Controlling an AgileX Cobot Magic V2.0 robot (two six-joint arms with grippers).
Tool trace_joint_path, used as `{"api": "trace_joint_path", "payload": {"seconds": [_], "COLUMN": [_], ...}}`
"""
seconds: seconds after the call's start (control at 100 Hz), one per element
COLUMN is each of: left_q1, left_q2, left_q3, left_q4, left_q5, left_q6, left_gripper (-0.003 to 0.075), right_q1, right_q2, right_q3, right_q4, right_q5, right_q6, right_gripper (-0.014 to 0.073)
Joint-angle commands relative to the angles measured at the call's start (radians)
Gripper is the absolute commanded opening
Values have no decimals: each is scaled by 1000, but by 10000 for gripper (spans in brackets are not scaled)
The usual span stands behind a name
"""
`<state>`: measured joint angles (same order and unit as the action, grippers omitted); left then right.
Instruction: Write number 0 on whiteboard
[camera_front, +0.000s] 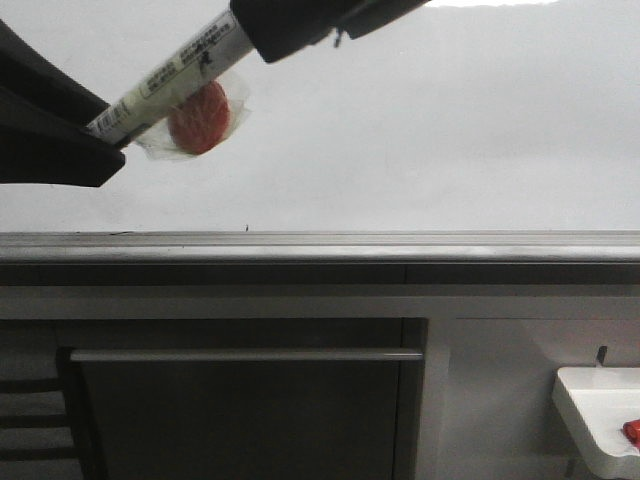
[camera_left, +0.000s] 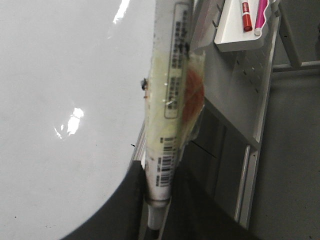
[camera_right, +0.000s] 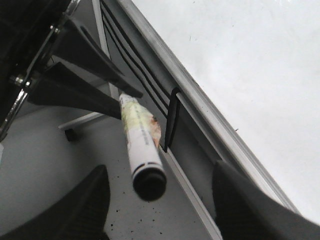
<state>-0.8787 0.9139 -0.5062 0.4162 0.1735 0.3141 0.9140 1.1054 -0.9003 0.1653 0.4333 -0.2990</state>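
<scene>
The robot's left gripper covers the marker pen's tip, so its right gripper should grip the pen's black end and the left gripper should back away before the robot writes 0.
The whiteboard is a glossy white surface with a grey edge rail. No number 0 shows on it, only a tiny black speck. A marker pen with a printed label hangs slanted in front of the board, with a red item in clear plastic stuck to it. My left gripper is shut on the pen's lower end, as the left wrist view shows. My right gripper is open, its fingers spread wide on either side of the pen's black end without touching it.
A small white tray holding a red item hangs at the lower right; in the left wrist view the tray holds red and pink pens. Below the rail is a grey cabinet with a bar handle.
</scene>
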Motion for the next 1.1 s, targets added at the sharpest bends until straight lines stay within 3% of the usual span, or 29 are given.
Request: {"api": "trace_joint_path", "payload": {"seconds": [0.0,0.21,0.31,0.45,0.6,0.67,0.74,0.91,0.96,1.09], "left_q1": [-6,-6,-6,-6,-6,-4,-4,-2,-1,-1], "left_q2": [-11,-11,-11,-11,-11,-11,-11,-14,-19,-63], "left_q3": [-34,-34,-34,-34,-34,-34,-34,-34,-34,-34], "left_q4": [4,8,8,8,16,16,16,14,14,11], "left_q5": [-77,-77,-77,-79,-86,-92,-104,-151,-151,-118], "left_q6": [-3,-3,-3,-3,-3,-3,-3,-3,-3,-3], "left_gripper": [-5,-6,-6,-9,-9,6,87,476,520,508], "right_q1": [26,64,61,61,61,61,61,61,59,17], "right_q2": [9,51,54,54,54,54,54,54,54,54], "right_q3": [-56,-63,-63,-63,-63,-63,-63,-63,-63,-63], "right_q4": [5,5,5,5,-4,-3,-3,-3,-3,-3], "right_q5": [-83,-110,-112,-119,-117,-116,-111,-111,-111,-111], "right_q6": [-15,-38,-38,-38,-38,-38,-38,-38,-38,-37], "right_gripper": [403,399,351,221,-74,-67,-67,-67,-67,-67]}}
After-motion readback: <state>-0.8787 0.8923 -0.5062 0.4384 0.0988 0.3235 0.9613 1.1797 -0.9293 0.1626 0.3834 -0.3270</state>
